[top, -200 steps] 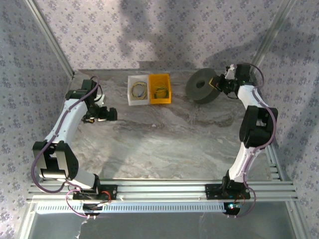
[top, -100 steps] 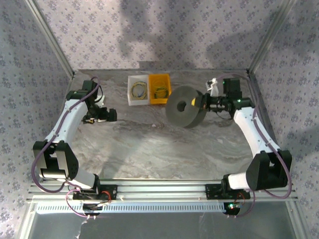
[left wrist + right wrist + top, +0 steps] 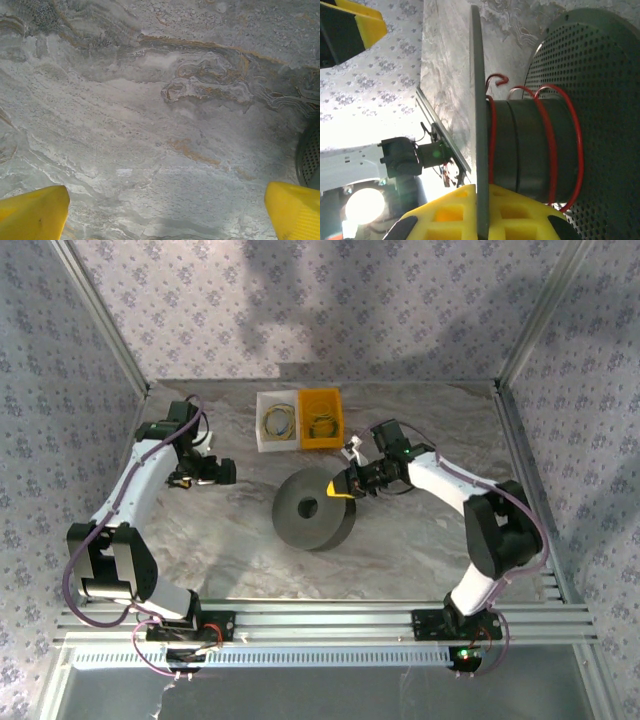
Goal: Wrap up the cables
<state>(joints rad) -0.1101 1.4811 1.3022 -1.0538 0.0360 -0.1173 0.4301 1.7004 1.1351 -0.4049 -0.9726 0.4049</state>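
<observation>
My right gripper holds the leaning spool by its raised rim [image 3: 326,474]. I should keep lowering that side until the spool's bottom [image 3: 344,530] lies flat, then let go.
The cables lie as small loops in two bins at the back: yellow ones in the white bin [image 3: 278,421], yellow-green ones in the yellow bin [image 3: 321,422]. The dark grey spool [image 3: 313,508] is at the middle of the table. My right gripper [image 3: 346,484] is shut on its rim. In the right wrist view, the thin flange [image 3: 476,115] runs down between the yellow fingers [image 3: 440,215], and red wire [image 3: 547,130] circles the core. My left gripper [image 3: 226,472] is open over bare marble, its fingertips [image 3: 32,212] far apart, and the spool's perforated edge [image 3: 311,160] shows at the right.
Patterned walls and metal frame posts [image 3: 100,315] close in the table on three sides. An aluminium rail [image 3: 320,625] with both arm bases runs along the near edge. Open marble [image 3: 240,570] lies in front of the spool and to its right.
The right arm has carried the spool from the back right corner toward the table's middle, down and to the left. The left arm has stayed put.
</observation>
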